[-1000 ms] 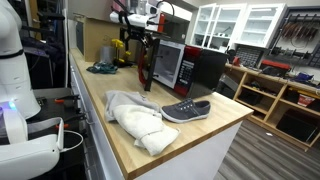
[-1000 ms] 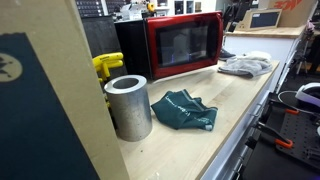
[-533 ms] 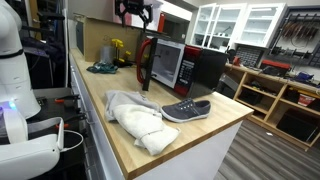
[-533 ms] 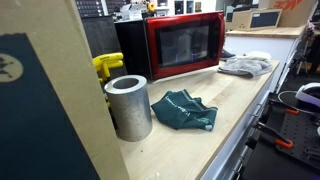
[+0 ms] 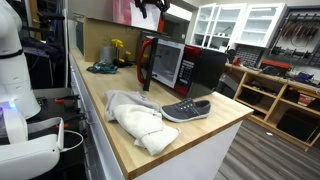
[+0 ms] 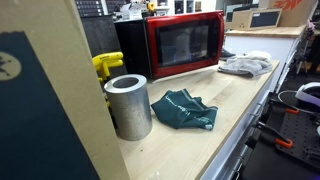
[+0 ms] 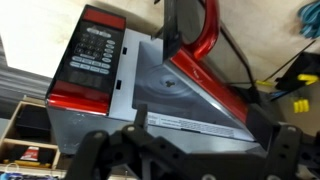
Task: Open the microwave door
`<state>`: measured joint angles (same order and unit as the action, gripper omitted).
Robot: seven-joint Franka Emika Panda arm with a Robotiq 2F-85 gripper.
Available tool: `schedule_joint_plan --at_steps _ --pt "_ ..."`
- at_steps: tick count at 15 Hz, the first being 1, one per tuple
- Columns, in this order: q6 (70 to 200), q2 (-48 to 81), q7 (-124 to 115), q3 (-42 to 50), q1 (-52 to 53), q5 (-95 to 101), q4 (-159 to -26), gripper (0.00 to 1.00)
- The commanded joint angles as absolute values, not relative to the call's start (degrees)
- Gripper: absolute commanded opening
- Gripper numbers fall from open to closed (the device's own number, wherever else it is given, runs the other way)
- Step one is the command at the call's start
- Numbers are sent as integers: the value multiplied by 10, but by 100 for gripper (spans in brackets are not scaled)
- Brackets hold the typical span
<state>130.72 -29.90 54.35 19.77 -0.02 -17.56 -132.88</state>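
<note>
I should next move my gripper into the open gap [image 5: 153, 56], closing its open fingers on the way, until they touch the inside of the door, because the red door frame [image 5: 142, 60] stands clear of the grey inside of the microwave.
The microwave [image 5: 195, 66] stands on the wooden counter in both exterior views; its black body and red front also show in an exterior view [image 6: 135, 45]. The microwave door [image 5: 147, 62] hangs ajar, swung out on its hinge side; its red frame and dark window show in an exterior view [image 6: 185, 43]. In the wrist view the door [image 7: 205, 35] stands open beside the bare grey cavity [image 7: 160, 85] and the control panel [image 7: 92, 55]. My gripper [image 5: 150, 5] is high above the microwave, at the frame's top edge. In the wrist view the gripper [image 7: 195, 160] is open, empty and touching nothing.
A dark grey shoe [image 5: 186, 110] and a white cloth [image 5: 140, 122] lie near the counter's front end. A teal cloth [image 6: 183, 110], a metal cylinder [image 6: 128, 105] and a yellow object [image 6: 105, 65] sit beside the microwave. Shelves [image 5: 285, 95] stand beyond the counter.
My gripper has risen from just above the door's top edge to the top of the frame. The door stays ajar at the same angle.
</note>
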Motion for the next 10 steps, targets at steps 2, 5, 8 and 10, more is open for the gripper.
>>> schedule_joint_plan --at_steps 2,5,8,10 --pt "1450 -127 373 135 10 -187 -1258 100" --pt "1472 -26 230 96 -8 -148 -1189 100" --pt "1419 32 92 82 -22 -83 -1125 75" --pt "1343 47 25 77 -25 -57 -1085 66"
